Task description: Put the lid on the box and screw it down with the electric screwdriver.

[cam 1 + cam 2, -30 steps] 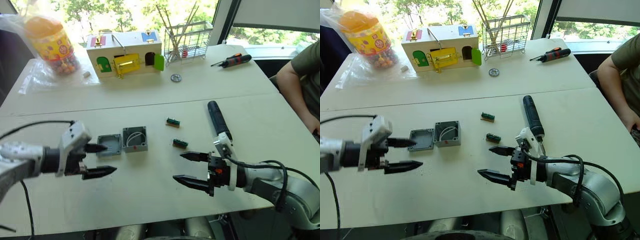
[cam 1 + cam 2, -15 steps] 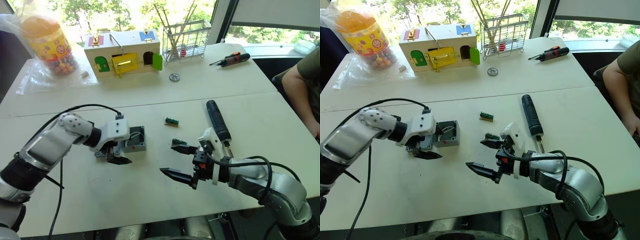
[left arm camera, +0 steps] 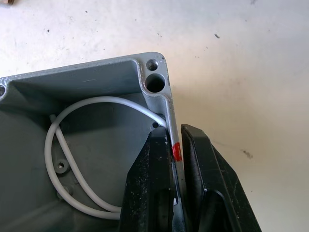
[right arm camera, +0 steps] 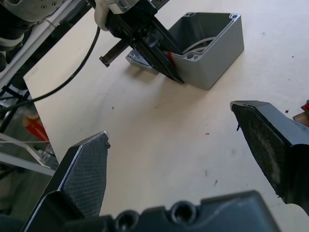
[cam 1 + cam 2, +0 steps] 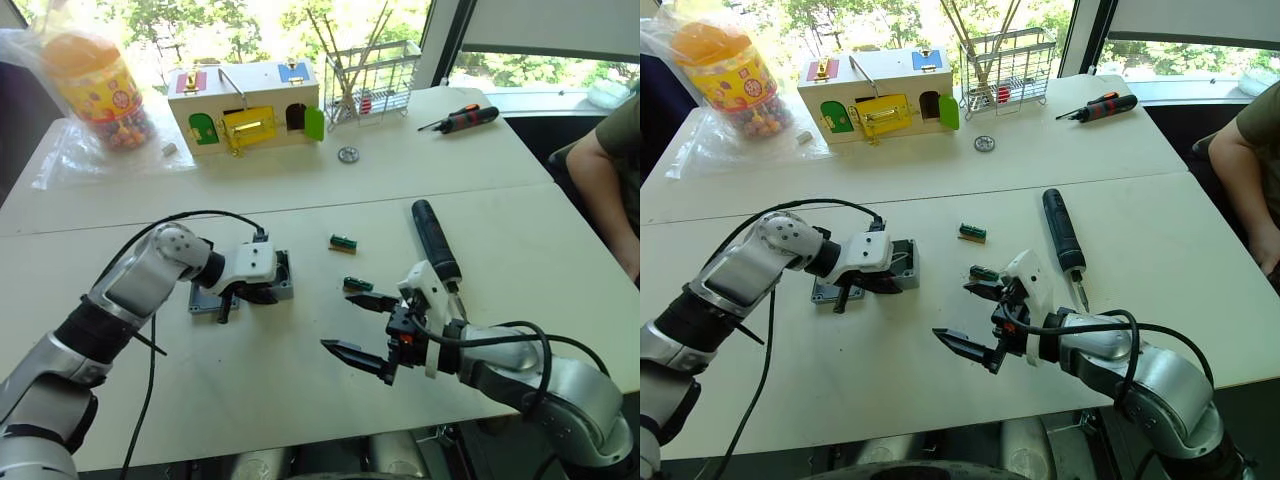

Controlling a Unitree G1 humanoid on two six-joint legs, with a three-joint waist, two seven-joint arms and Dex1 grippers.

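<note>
The robot should expect a matching mark on the flat grey lid (image 5: 204,302) when it sets the lid on, because the red mark (image 4: 171,58) reaches the grey box's rim.
The grey box (image 3: 96,96) sits open on the white table with a white wire looped inside. My left gripper (image 3: 176,140) is shut on its wall, one finger inside and one outside, right at the small red mark (image 3: 176,151). In the head view the box (image 5: 282,272) is partly hidden by that gripper (image 5: 262,293). The flat grey lid (image 5: 205,298) lies on the table touching the box's left side. The black electric screwdriver (image 5: 435,240) lies to the right. My right gripper (image 5: 338,320) hovers open and empty between the box and the table's front edge.
Two small green connectors (image 5: 345,243) (image 5: 358,285) lie between box and screwdriver. At the back stand a wooden latch box (image 5: 250,105), a sweets jar (image 5: 95,90), a wire rack (image 5: 375,75) and an orange-black hand screwdriver (image 5: 462,120). A person's arm (image 5: 600,170) rests at the right edge.
My left gripper has moved from beside the lid to the box and shut on its wall. The right gripper stays open in about the same place.
</note>
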